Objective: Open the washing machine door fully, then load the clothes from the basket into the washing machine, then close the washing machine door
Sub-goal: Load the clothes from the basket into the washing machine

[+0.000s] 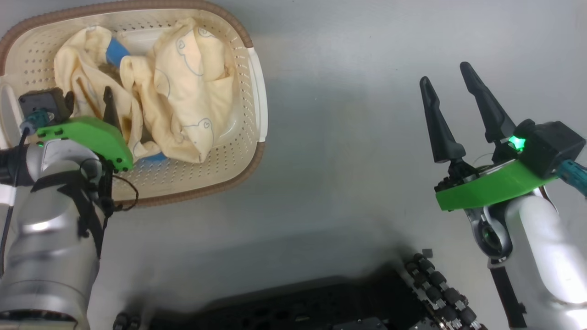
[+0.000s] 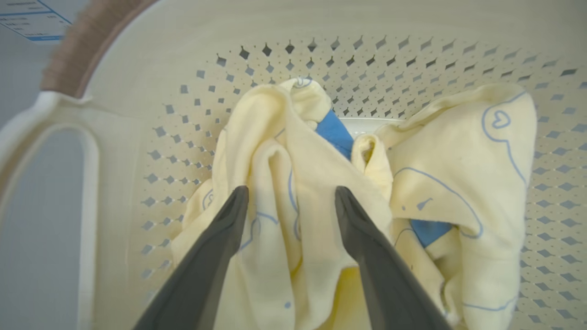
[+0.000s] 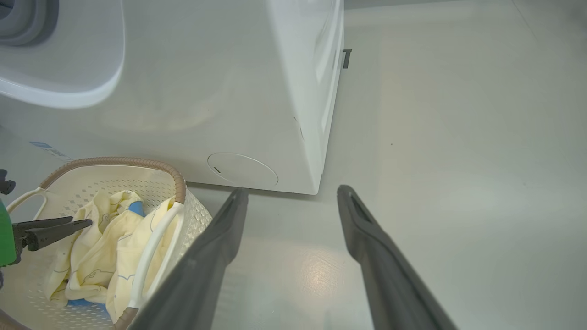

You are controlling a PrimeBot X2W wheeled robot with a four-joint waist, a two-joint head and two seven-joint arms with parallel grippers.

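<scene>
A gap [image 1: 135, 44] shows between the cloth and the other heap, so when I lift the yellow cloth's raised fold [image 1: 87, 94], the cloth should come out by itself and leave that heap behind.
The basket [image 1: 254, 87] stands on the floor at the upper left, holding the clothes [image 1: 188, 91], pale yellow with thin blue line prints and a small blue piece [image 1: 115, 49]. My left gripper [image 1: 89, 103] hangs inside the basket, open. In the left wrist view the left gripper [image 2: 291, 190] straddles a fold of the clothes [image 2: 284, 151] with its tips at the fabric. My right gripper [image 1: 444, 73] is open over bare floor, far right of the basket. The right gripper [image 3: 291, 190] faces the washing machine [image 3: 229, 91]. A white curved rim [image 3: 69, 87] with grey inside shows top left; I cannot tell whether it is the washing machine door.
The basket [image 3: 114, 161] sits right before the machine's white front, with a blue sticker [image 3: 46, 149] just behind it. A round service flap [image 3: 242, 168] is low on the front. Grey floor [image 3: 458, 183] stretches to the machine's right. My dark base [image 1: 298, 302] is at the bottom.
</scene>
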